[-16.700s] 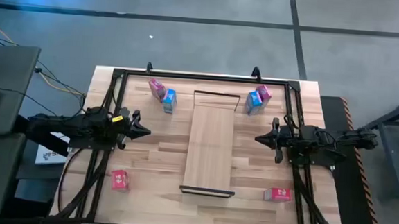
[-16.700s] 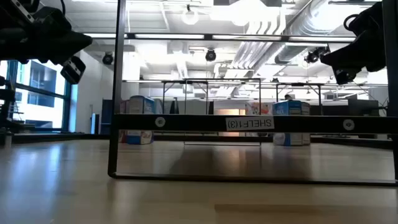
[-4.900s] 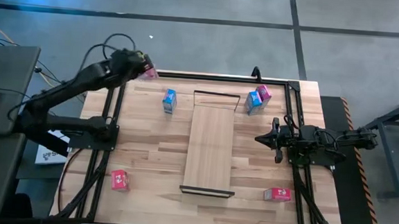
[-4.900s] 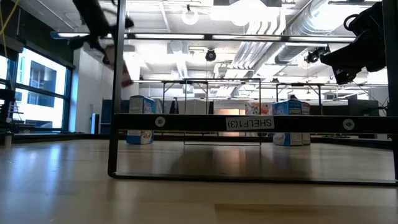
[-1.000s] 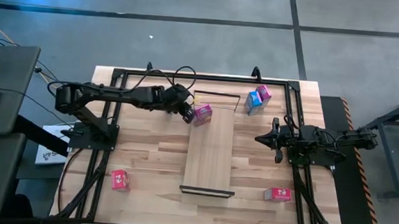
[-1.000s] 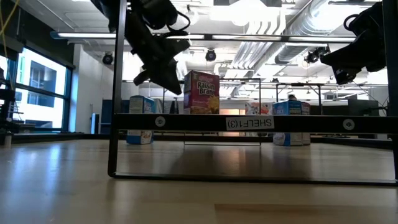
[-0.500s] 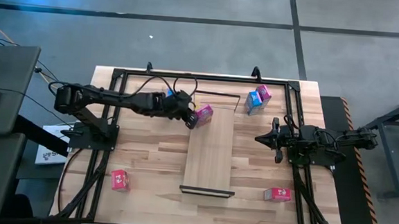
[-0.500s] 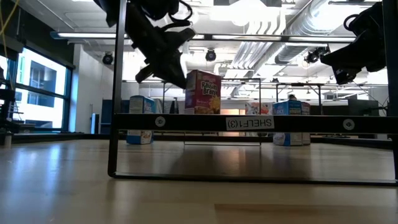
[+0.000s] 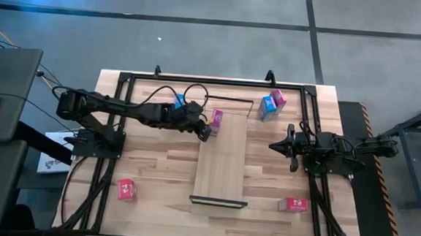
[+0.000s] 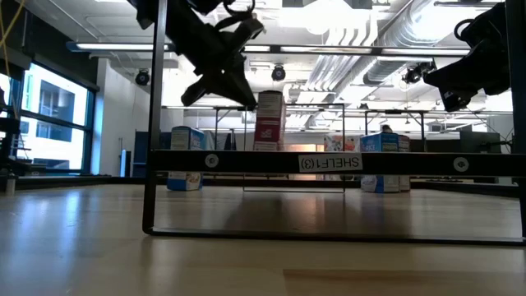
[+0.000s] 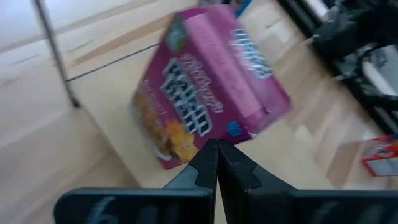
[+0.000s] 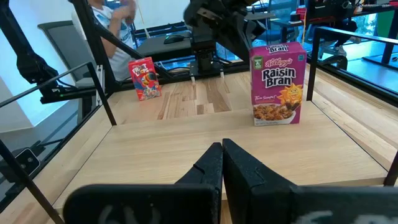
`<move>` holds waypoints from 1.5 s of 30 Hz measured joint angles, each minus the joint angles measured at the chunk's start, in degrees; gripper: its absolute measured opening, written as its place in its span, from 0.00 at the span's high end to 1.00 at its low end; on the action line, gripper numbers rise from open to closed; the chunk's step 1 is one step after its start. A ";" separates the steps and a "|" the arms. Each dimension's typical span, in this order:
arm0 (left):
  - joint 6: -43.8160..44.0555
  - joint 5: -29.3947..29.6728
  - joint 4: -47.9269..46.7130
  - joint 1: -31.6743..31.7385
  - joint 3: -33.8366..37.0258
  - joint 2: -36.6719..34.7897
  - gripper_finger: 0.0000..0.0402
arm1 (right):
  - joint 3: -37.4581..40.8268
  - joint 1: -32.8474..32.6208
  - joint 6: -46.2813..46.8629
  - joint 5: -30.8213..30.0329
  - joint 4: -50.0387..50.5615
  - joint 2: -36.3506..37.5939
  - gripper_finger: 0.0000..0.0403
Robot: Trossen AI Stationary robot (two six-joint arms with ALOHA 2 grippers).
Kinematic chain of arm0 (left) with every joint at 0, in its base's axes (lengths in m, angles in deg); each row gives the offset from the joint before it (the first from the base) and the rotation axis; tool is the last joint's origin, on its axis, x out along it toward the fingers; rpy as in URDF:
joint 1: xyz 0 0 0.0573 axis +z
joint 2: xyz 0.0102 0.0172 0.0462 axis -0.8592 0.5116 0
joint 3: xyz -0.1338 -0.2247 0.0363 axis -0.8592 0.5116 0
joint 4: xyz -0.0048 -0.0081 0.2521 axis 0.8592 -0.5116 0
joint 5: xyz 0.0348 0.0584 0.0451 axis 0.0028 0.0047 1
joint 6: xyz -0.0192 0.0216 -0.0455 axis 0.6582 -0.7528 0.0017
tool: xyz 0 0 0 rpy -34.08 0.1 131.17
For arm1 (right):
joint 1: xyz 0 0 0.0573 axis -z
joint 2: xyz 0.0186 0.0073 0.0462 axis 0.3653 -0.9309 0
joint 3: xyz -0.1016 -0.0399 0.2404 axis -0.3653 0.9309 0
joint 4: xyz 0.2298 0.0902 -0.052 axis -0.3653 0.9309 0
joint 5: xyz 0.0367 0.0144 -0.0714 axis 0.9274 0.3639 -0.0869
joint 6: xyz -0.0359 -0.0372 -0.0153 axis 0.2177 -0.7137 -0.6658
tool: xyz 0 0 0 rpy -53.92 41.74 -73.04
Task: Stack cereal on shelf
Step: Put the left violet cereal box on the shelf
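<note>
The pink cereal box is crooked on the shelf, so my left gripper should move away from the box's broad side and go around the box's near narrow side to gently push it straight.
A pink cereal box stands upright on the far left part of the shelf, a light-wood board with black wire ends. Its broad printed face looks toward the table's right, and its narrow side toward the near edge. My left gripper is shut at the box's near left corner, slanting down. My right gripper is shut and waits at the table's right side, touching nothing. My left gripper has its shut fingertips against the upper edge of the pink box's left-facing broad face, near a top corner. It comes from the table's left, slanting down. The box stands upright on its base on the shelf, not lifted.
A blue box stands behind my left arm. A blue and pink pair stands at the far right. Red boxes lie near left and near right. A black frame rims the table. A person is beyond the left side.
My left gripper, still shut, has slid toward the near edge along the pink box's left side and rolled a little. The box has turned about upright on the shelf. Its broad face, which faced the near edge, now faces the right.
</note>
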 joint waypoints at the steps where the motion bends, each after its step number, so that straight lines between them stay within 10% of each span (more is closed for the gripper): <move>1: 0.10 0.01 0.44 -0.23 0.00 0.00 1.00 | 0.00 0.00 0.00 0.00 0.00 0.00 1.00; 17: 10.05 -1.39 -0.48 -5.48 -0.02 -1.85 1.00 | -0.01 0.00 -0.01 0.00 0.00 -0.12 1.00; 24: 23.15 9.81 3.33 -11.21 -0.04 0.51 1.00 | 0.00 -0.02 0.01 0.00 0.00 -0.35 1.00; 45: 34.05 11.90 15.14 -5.81 -0.04 10.19 1.00 | -0.01 -0.01 -0.01 0.00 0.00 -1.11 1.00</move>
